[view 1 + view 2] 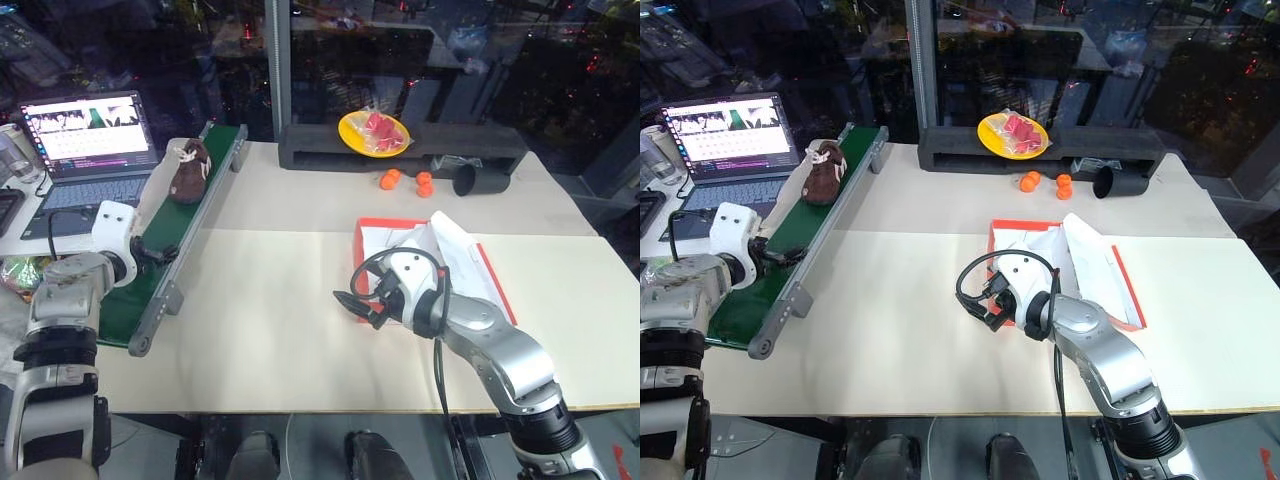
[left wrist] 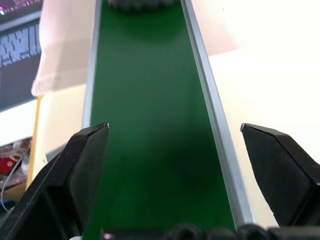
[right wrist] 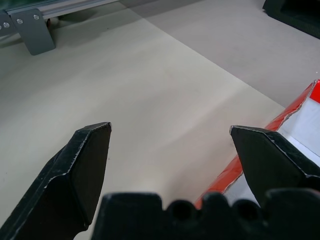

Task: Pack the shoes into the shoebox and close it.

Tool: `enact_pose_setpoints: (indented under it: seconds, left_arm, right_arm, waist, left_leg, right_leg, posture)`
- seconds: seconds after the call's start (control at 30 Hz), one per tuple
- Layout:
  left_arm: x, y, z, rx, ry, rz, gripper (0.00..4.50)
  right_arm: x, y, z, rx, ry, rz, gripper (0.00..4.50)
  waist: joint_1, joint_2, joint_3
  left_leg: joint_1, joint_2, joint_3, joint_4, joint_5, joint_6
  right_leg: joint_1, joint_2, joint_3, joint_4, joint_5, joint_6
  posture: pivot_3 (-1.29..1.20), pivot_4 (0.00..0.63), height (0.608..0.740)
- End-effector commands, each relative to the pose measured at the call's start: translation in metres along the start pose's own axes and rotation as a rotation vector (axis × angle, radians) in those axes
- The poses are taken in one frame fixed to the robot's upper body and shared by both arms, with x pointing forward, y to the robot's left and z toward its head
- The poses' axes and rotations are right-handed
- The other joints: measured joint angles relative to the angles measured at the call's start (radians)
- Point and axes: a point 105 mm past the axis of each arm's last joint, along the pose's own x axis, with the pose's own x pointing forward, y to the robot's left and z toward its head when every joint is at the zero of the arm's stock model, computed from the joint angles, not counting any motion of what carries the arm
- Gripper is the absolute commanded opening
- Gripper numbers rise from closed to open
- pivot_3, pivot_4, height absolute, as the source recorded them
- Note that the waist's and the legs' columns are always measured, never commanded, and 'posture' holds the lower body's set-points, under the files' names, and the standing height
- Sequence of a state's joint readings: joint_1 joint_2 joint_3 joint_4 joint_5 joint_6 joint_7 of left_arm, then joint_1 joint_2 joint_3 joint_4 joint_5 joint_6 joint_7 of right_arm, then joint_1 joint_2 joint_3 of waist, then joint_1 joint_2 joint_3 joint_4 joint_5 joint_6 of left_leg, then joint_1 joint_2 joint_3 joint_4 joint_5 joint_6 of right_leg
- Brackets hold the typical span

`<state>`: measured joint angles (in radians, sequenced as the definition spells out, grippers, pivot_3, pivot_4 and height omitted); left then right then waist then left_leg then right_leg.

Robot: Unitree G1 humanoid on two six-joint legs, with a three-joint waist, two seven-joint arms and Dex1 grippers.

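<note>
The shoe (image 1: 190, 172) sits between the green conveyor belt's rails (image 1: 196, 232), lined up with the robot's open left gripper, so the robot should expect the shoe to ride toward it.
One dark brown fuzzy shoe (image 1: 189, 170) sits at the far end of the green conveyor belt (image 1: 200, 215), and its edge shows in the left wrist view (image 2: 140, 4). My left gripper (image 1: 160, 252) hovers open over the belt's near half, well short of the shoe, with nothing between its fingers (image 2: 175, 127). The red-orange shoebox (image 1: 372, 221) lies open on the table with crumpled white paper inside. My right gripper (image 1: 352, 303) is open and empty just off the box's near left corner, whose red edge (image 3: 292, 107) shows beside one finger.
A laptop (image 1: 90, 140) stands left of the belt. At the back are a yellow plate (image 1: 373, 132) of red pieces on a black stand, small orange fruits (image 1: 408, 181) and a tipped black cup (image 1: 480, 180). Bare tabletop lies between belt and box.
</note>
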<state>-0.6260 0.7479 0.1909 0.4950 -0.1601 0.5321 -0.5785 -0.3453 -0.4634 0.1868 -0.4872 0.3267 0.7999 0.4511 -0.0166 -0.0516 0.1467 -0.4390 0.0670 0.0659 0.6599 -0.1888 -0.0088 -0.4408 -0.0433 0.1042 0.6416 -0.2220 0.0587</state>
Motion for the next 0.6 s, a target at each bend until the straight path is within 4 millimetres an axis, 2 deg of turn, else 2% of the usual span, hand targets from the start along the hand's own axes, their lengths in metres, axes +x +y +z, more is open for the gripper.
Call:
enact_pose_setpoints:
  seconds: [0.03,0.23,0.37,0.6]
  left_arm:
    - [-0.006,0.006,0.023,0.053,-0.042,0.024,4.5]
    - [-0.012,0.01,0.043,0.083,-0.068,0.053,4.5]
    - [-0.014,0.015,0.049,0.082,-0.071,0.082,4.5]
    - [-0.009,0.011,0.034,0.065,-0.014,0.071,4.5]
  right_arm:
    - [-0.004,-0.003,0.011,-0.023,-0.037,-0.023,4.49]
    - [-0.003,-0.004,0.011,-0.023,-0.036,-0.026,4.49]
    - [-0.002,-0.004,0.012,-0.021,-0.038,-0.029,4.49]
    - [-0.002,-0.005,0.012,-0.02,-0.037,-0.037,4.49]
  waist:
    - [-0.001,0.0,0.0]
    - [0.0,0.0,0.0]
    - [0.0,0.0,0.0]
    - [0.0,0.0,0.0]
  left_leg:
    - [0.0,0.0,0.0,0.0,0.0,0.0]
    - [0.0,0.0,0.0,0.0,0.0,0.0]
    - [0.0,0.0,-0.001,0.0,0.0,0.0]
    - [0.0,0.0,-0.001,0.0,0.0,0.0]
  right_leg:
    - [0.0,0.0,0.0,0.0,0.0,0.0]
    - [0.0,0.0,0.0,0.0,0.0,0.0]
    - [0.0,0.0,0.0,0.0,0.0,0.0]
    - [0.0,0.0,-0.001,0.0,0.0,0.0]
  posture:
    - [0.0,0.15,0.719]
    - [0.0,0.15,0.719]
    - [0.0,0.15,0.719]
    - [0.0,0.15,0.719]
